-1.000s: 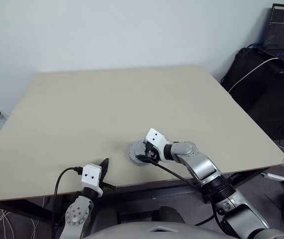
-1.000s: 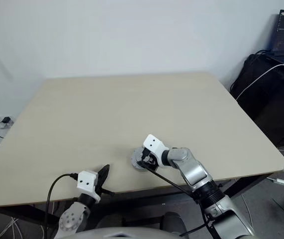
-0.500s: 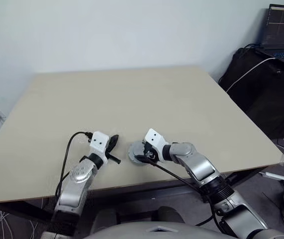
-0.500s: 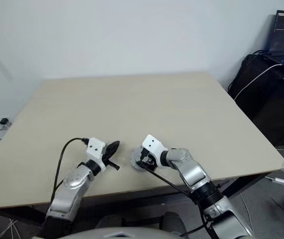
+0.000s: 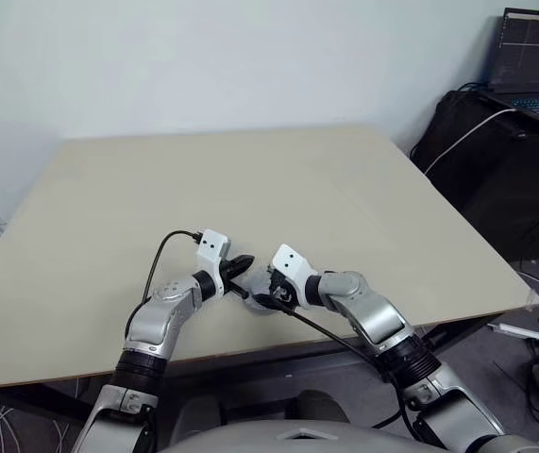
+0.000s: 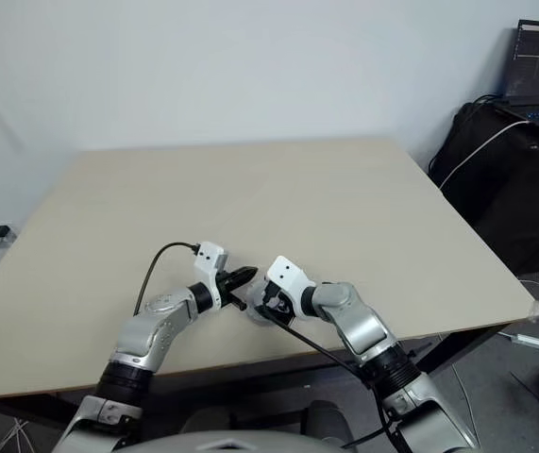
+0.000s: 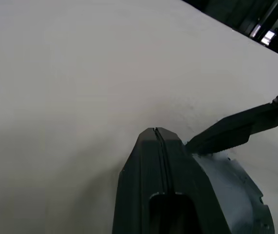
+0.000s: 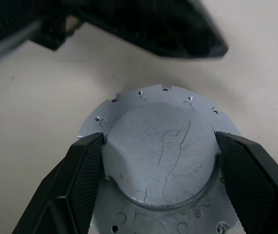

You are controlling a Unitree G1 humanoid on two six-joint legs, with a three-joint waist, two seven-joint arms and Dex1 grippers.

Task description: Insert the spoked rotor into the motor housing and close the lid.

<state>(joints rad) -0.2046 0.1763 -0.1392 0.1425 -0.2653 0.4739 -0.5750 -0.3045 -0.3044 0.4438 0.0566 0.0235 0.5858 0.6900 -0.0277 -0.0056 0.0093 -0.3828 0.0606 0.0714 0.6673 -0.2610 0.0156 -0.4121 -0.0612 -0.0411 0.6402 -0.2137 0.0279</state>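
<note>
The lid's hub [image 8: 162,155] alone is pinched in my right gripper, so that gripper should open and clamp the lid and the housing together at the rim [image 8: 160,225] while my left gripper holds the lid steady.
The motor housing [image 5: 254,286] is a squat gray puck near the table's front edge. The lid [image 8: 160,146] lies flat on it, smooth face and raised round hub up. My right gripper [image 8: 159,141] is shut on the lid, one black finger [image 8: 83,180] against each side of the hub. My left gripper [image 5: 244,263] is shut with nothing in it. Its tip hangs just over the puck's left rim, beside a right finger [image 7: 236,129]. The housing's gray side [image 7: 236,195] shows under that tip. The spoked rotor is hidden.
The beige table [image 5: 250,179] stretches bare behind and to both sides of the housing. Its front edge runs close below the grippers. A laptop [image 5: 533,66] sits on dark equipment with cables off the table's back right corner.
My left arm rose from the table's front edge and swung forward and right, bringing its shut gripper to the housing. The right gripper and housing stayed put.
</note>
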